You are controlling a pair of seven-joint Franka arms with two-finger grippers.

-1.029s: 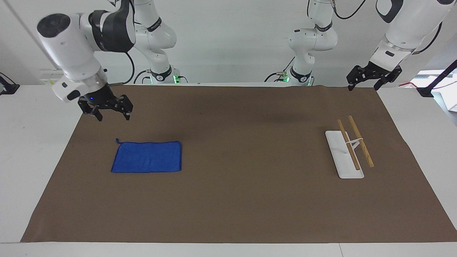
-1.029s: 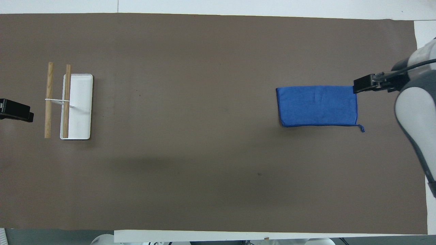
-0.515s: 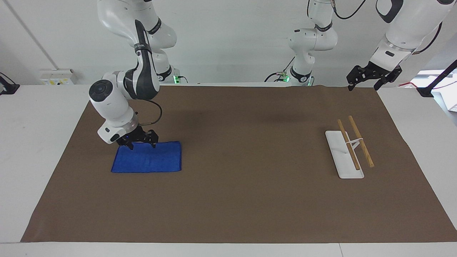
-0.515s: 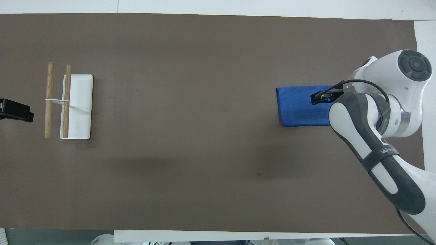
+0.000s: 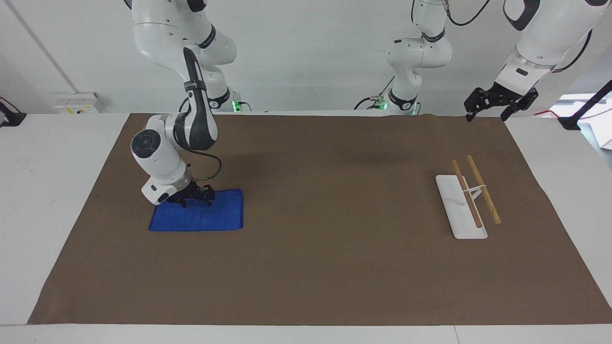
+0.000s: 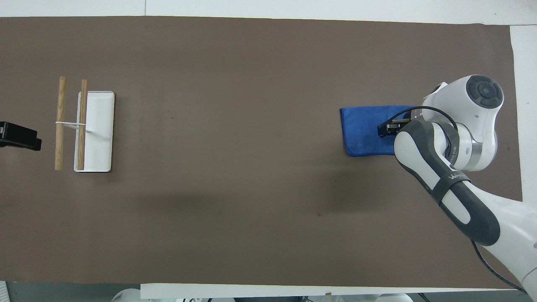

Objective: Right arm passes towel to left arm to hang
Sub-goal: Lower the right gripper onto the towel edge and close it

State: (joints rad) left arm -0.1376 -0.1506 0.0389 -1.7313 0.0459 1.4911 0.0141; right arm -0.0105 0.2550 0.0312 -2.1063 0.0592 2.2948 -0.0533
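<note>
The bright-blue towel (image 6: pixel 361 130) looks soft along its thin, slightly wavy edge (image 6: pixel 370 155). It should hang limp and bunch up into narrow folds when I lift one corner.
The bright-blue towel (image 5: pixel 203 219) lies flat on the brown mat toward the right arm's end of the table; it also shows in the overhead view (image 6: pixel 364 131). My right gripper (image 5: pixel 195 200) is open, with its fingertips down at the towel's surface near the edge nearer to the robots. From overhead the right gripper (image 6: pixel 385 129) and its arm cover part of the towel. My left gripper (image 5: pixel 497 104) is open and empty, and waits raised over the mat's corner at the left arm's end.
A white rack base (image 5: pixel 460 210) with two wooden bars (image 5: pixel 483 188) stands toward the left arm's end; it also shows in the overhead view (image 6: pixel 98 131). The brown mat (image 5: pixel 334 248) covers most of the table.
My right arm swung in from the mat's edge and came down onto the towel, then moved a little farther over it and lower. The towel and left arm have not moved.
</note>
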